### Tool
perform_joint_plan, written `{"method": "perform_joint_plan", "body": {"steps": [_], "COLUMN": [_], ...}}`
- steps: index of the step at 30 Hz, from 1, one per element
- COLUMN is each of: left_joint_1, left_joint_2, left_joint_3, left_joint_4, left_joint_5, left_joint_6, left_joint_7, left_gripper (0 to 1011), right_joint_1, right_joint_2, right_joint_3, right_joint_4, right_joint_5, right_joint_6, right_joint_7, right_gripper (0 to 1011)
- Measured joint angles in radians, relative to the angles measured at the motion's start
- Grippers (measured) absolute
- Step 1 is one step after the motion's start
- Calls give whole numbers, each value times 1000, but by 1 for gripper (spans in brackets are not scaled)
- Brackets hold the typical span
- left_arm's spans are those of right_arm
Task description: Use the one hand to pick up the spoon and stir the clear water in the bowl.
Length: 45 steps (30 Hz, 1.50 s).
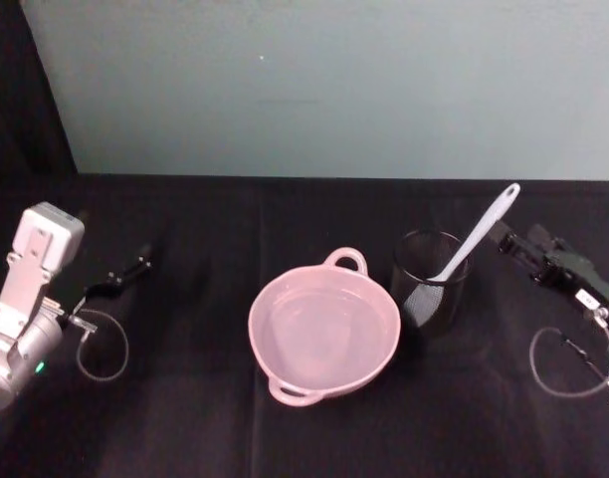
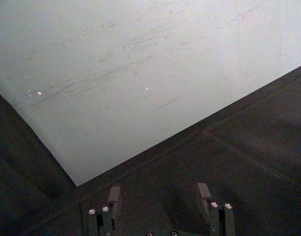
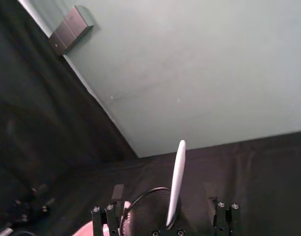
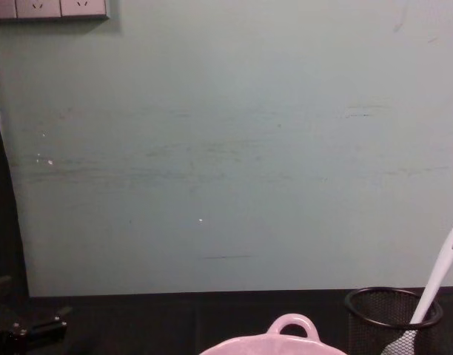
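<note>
I expect a broad, flat blade to slide free of the cup when I lift the spoon's handle, because the white spoon gets wider behind the cup's black mesh.
The white spoon stands in a black mesh cup, its handle leaning up and to the right. Left of the cup is the pale pink bowl, holding clear water. My right gripper is open at the top of the spoon's handle. In the right wrist view the handle rises between the spread fingers without touching them. From the chest, the spoon leans out of the cup to the right of the bowl's loop handle. My left gripper rests open at the far left.
Black cloth covers the table up to a pale green wall. Cable loops lie by each wrist, one at the left and one at the right. Open cloth stretches in front of the bowl.
</note>
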Motion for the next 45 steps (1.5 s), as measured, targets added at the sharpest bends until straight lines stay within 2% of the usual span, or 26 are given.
{"method": "perform_joint_plan", "body": {"steps": [4, 7, 11, 18, 33, 42, 45], "left_joint_1": [0, 0, 0, 0, 0, 0, 0], "left_joint_2": [0, 0, 0, 0, 0, 0, 0], "left_joint_3": [0, 0, 0, 0, 0, 0, 0], "left_joint_4": [0, 0, 0, 0, 0, 0, 0], "left_joint_5": [0, 0, 0, 0, 0, 0, 0], "left_joint_6": [0, 0, 0, 0, 0, 0, 0], "left_joint_7": [0, 0, 0, 0, 0, 0, 0], "left_gripper": [1005, 1005, 1005, 1005, 1005, 1005, 1005], "right_joint_1": [50, 84, 122, 168, 220, 218, 217], "right_joint_2": [-14, -21, -24, -24, -27, -27, -27], "right_joint_3": [-15, -27, -44, -74, -124, -122, -122], "right_joint_4": [38, 67, 97, 123, 176, 173, 172], "right_joint_5": [70, 103, 122, 123, 137, 136, 136], "right_joint_6": [76, 115, 142, 145, 119, 119, 119], "right_joint_7": [4, 3, 1, -6, -5, -5, -6], "right_gripper": [1003, 1002, 1002, 1002, 1003, 1003, 955]}}
